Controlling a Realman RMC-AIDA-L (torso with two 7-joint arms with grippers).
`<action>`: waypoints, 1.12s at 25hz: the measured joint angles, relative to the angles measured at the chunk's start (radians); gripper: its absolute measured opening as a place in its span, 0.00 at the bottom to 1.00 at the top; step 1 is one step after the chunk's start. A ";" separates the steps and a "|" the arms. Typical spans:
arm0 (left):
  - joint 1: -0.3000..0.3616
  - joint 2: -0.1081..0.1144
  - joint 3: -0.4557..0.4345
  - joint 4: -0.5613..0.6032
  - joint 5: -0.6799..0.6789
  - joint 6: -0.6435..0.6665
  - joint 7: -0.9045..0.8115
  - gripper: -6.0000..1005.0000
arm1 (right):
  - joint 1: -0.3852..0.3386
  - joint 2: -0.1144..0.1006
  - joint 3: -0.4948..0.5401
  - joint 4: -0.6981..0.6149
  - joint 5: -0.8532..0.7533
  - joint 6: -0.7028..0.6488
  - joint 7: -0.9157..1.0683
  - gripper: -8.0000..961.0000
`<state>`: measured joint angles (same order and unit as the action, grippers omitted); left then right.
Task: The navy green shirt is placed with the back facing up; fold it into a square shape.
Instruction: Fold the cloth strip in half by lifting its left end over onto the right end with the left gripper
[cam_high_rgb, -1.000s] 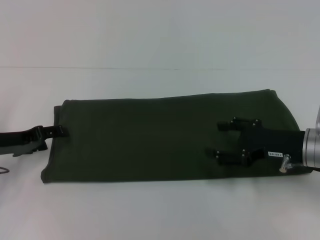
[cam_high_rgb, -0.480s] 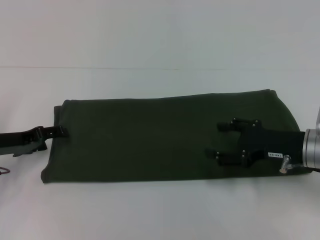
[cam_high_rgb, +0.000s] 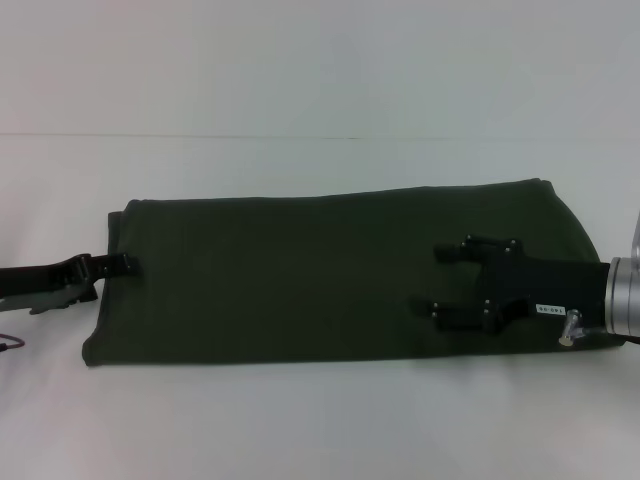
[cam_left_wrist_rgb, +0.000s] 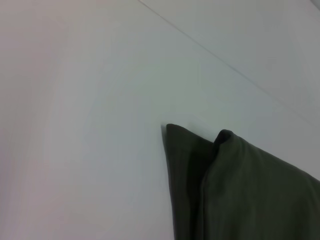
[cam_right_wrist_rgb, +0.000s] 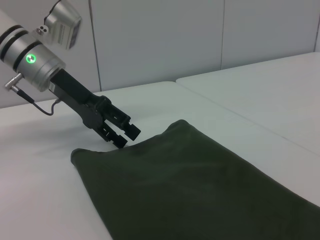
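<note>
A lower layer (cam_high_rgb: 114, 230) shows at the navy green shirt's end (cam_high_rgb: 122, 295), so the two layers will fold over together when I bring that end inward.
The navy green shirt (cam_high_rgb: 300, 275) lies on the white table (cam_high_rgb: 320, 420) as a long folded band running left to right. My right gripper (cam_high_rgb: 437, 282) is open and reaches in from the right, with both black fingers over the shirt's right part. My left gripper (cam_high_rgb: 122, 265) comes in from the left and meets the shirt's left edge. The right wrist view shows the left gripper (cam_right_wrist_rgb: 125, 137) touching the shirt (cam_right_wrist_rgb: 190, 190) at its far edge. The left wrist view shows only a layered corner of the shirt (cam_left_wrist_rgb: 240, 190).
A thin dark cable (cam_high_rgb: 10, 345) lies at the left rim under the left arm. A seam in the table (cam_high_rgb: 300, 137) crosses behind the shirt. White wall panels (cam_right_wrist_rgb: 160, 40) stand behind the table.
The left gripper has nudged slightly to the right at the shirt's left edge. The right gripper and the shirt have stayed put.
</note>
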<state>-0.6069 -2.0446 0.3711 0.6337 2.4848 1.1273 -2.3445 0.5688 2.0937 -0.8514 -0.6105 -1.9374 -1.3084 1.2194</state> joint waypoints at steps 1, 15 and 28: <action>-0.001 0.000 0.000 -0.001 0.000 0.000 0.000 0.89 | 0.000 0.000 0.000 0.000 0.000 0.001 0.000 0.90; -0.009 0.000 0.000 -0.017 -0.001 0.000 0.001 0.88 | 0.000 0.000 -0.002 0.002 0.000 0.003 0.000 0.90; -0.040 -0.011 0.000 -0.059 -0.005 0.010 0.002 0.88 | 0.000 0.000 -0.002 0.002 0.000 0.003 0.002 0.90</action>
<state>-0.6472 -2.0557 0.3715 0.5750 2.4800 1.1370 -2.3427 0.5691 2.0937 -0.8529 -0.6089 -1.9373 -1.3056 1.2210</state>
